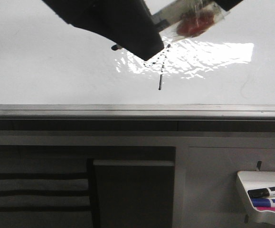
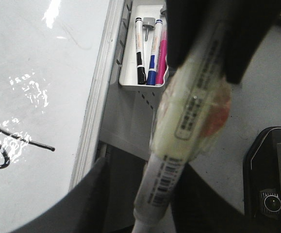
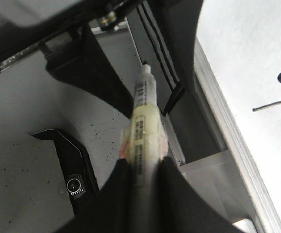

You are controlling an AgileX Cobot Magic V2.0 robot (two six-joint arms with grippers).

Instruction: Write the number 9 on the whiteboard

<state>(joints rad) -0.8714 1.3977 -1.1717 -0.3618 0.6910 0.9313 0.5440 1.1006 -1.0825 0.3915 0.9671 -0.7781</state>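
The marker's taped part (image 1: pixel 194 23) is in my right gripper, so next my left gripper takes hold of the nib end before my right gripper lets go and moves away.
The whiteboard (image 1: pixel 42 71) fills the far half of the front view, with a glare patch. The number 9 shows by its straight tail (image 1: pixel 160 80) and parts of the loop; my left gripper (image 1: pixel 142 45) hides the rest. In the left wrist view, part of the loop and the tail (image 2: pixel 28 141) show on the board (image 2: pixel 33 58). In the right wrist view (image 3: pixel 273 103) the same strokes show. My right gripper (image 3: pixel 140 165) is shut on a taped marker (image 3: pixel 142 121). The marker's nib end lies between the spread fingers of my open left gripper (image 2: pixel 145 199), above the board's edge.
A small white marker tray (image 1: pixel 263 197) hangs at the lower right below the board's dark metal rail (image 1: pixel 128 114). It holds black, blue and pink markers (image 2: pixel 147 53). A dark cabinet panel (image 1: pixel 132 194) stands below the rail.
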